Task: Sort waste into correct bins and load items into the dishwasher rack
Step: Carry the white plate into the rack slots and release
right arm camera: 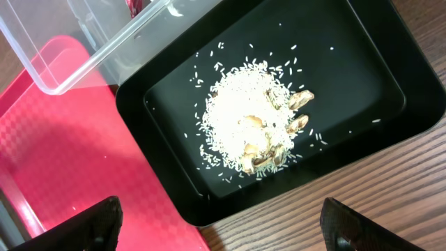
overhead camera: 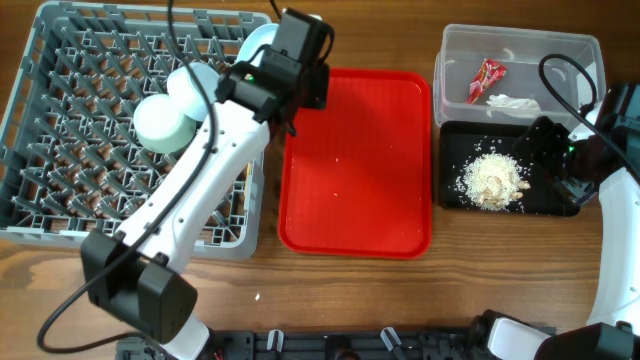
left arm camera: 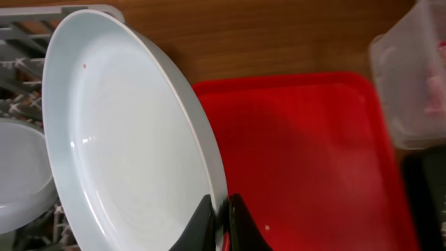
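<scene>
The pale blue plate (left arm camera: 129, 136) is on edge to fit the rack's wires (overhead camera: 240, 188), so my left gripper keeps lowering it beside the bowls and lets go once it stands.
My left gripper (left arm camera: 223, 224) is shut on the rim of the pale blue plate (left arm camera: 118, 132), held tilted on edge over the right side of the grey dishwasher rack (overhead camera: 60, 120). In the overhead view the plate (overhead camera: 255, 42) sits at the rack's far right corner under my left gripper (overhead camera: 275, 62). One pale blue bowl and one pale green bowl (overhead camera: 160, 122) lie in the rack. My right gripper (right arm camera: 223, 223) is open and empty, above the right end of the black tray (right arm camera: 362, 63) holding beige food scraps (right arm camera: 251, 125). The clear tub (overhead camera: 460, 50) holds the red wrapper (overhead camera: 487, 78) and white napkin (overhead camera: 513, 102).
The red serving tray (overhead camera: 355, 160) lies between the rack and the bins, with only a few crumbs on it. The black tray (overhead camera: 452, 160) sits in front of the clear tub. My right gripper (overhead camera: 545, 145) hovers over the black tray's right part.
</scene>
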`<action>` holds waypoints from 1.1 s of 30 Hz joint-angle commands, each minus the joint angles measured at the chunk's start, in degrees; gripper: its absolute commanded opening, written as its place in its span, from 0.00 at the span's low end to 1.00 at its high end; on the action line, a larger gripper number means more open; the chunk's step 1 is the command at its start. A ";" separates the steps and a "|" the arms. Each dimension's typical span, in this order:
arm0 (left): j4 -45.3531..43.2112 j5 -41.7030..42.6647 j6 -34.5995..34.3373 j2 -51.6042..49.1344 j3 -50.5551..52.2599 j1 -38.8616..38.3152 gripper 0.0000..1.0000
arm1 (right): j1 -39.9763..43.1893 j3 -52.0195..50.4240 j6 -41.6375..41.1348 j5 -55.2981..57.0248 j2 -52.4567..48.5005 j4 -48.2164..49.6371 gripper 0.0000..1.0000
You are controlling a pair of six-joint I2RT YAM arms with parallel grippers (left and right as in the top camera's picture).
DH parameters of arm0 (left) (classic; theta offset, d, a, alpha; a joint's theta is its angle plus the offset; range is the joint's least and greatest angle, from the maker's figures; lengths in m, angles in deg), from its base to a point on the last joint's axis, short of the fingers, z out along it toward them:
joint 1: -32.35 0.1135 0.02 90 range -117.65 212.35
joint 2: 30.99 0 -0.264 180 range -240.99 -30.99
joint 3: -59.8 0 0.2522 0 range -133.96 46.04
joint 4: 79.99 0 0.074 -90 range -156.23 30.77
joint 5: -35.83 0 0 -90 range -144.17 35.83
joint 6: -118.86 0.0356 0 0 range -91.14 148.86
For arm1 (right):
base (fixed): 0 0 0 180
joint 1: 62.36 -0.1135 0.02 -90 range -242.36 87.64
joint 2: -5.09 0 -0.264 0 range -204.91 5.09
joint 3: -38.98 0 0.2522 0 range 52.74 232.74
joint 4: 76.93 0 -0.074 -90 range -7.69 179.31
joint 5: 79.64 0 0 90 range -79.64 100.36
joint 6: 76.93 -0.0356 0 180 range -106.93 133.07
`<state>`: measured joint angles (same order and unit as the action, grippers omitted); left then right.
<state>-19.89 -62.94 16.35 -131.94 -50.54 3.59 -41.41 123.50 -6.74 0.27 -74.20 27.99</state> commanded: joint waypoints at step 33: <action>1.51 47.91 -4.20 -1.57 -0.07 31.78 0.04 | 0.13 0.81 0.20 -0.52 -0.66 -0.50 0.92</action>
<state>-18.97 -16.96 11.96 -131.74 -50.54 33.63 -41.41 123.50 -6.74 0.27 -74.20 27.58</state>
